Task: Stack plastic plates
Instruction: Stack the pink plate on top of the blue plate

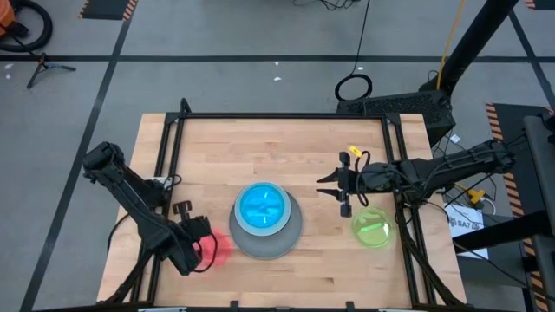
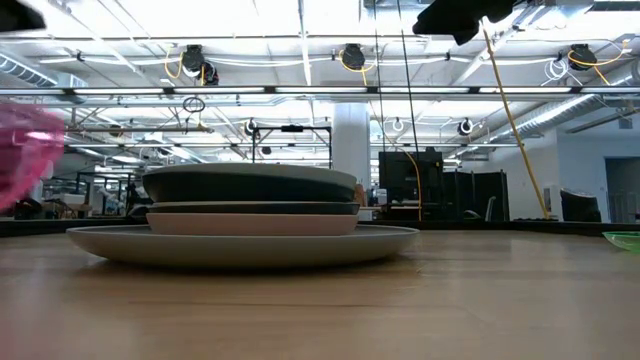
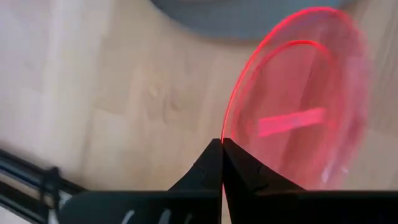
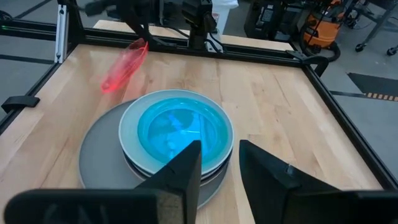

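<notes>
I should keep carrying the red plate with my left gripper, fingers pinching the red plate's rim (image 3: 227,112), until it rests in the cyan plate (image 1: 262,205), which lies uncovered.
A stack of plates (image 1: 266,221) sits mid-table: a large grey plate (image 2: 240,243) at the bottom, peach and dark plates above it, and a translucent cyan plate (image 4: 177,132) on top. My left gripper (image 1: 206,248) is at the stack's left, shut on a translucent red plate (image 3: 298,99). That red plate is tilted and off the table (image 2: 25,150). A translucent green plate (image 1: 373,230) lies flat on the wood at the right. My right gripper (image 1: 323,186) hovers open between the stack and the green plate, its fingers pointing at the stack (image 4: 221,155). My left gripper pinches the red plate's rim (image 3: 225,134) between its two fingers, at the edge nearest the wrist. The plate stands steeply tilted beyond the fingertips, lifted clear of the table, with its far edge toward the grey plate.
Black frame rails run along the table's far edge and both sides (image 1: 277,116). Bare wood lies on the near side of the stack and between the stack and the green plate. Cables and a yellow clip (image 1: 354,156) sit by the right arm.
</notes>
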### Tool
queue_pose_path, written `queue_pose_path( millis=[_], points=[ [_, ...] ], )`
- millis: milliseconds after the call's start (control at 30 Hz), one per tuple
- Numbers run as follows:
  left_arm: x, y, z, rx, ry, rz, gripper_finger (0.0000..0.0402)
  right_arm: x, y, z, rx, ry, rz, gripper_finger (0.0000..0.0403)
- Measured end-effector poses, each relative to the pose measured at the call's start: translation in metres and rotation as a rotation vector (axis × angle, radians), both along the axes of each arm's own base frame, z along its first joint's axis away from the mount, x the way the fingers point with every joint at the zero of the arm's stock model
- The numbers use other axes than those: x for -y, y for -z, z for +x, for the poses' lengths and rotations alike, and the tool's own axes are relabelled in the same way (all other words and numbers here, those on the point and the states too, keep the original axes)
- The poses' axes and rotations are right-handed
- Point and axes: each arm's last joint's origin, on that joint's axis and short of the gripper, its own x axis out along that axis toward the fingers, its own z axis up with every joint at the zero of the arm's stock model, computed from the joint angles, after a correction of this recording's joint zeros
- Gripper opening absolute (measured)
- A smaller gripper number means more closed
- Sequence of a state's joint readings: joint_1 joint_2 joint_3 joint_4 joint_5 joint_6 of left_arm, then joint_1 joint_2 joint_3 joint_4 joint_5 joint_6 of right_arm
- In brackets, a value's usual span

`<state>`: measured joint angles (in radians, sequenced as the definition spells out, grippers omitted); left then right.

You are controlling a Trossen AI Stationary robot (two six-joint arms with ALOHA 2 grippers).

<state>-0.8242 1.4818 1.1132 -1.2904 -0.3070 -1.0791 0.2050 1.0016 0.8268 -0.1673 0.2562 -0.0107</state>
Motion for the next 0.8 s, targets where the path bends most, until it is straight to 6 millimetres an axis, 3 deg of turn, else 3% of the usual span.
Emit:
queue_pose_path(
  millis=[267,467,800],
  points=[
    [-0.008,-0.051,0.017,0.178,-0.051,0.058,0.0003,0.000,0.000,0.000,0.002,0.000,0.000,0.0104],
    [-0.019,-0.076,0.033,0.265,-0.056,0.072,0.0003,0.000,0.000,0.000,-0.001,-0.001,-0.001,0.0104],
    [-0.070,-0.087,0.074,0.349,-0.222,0.086,0.0003,0.000,0.000,0.000,-0.003,-0.005,-0.012,0.0104]
  ],
)
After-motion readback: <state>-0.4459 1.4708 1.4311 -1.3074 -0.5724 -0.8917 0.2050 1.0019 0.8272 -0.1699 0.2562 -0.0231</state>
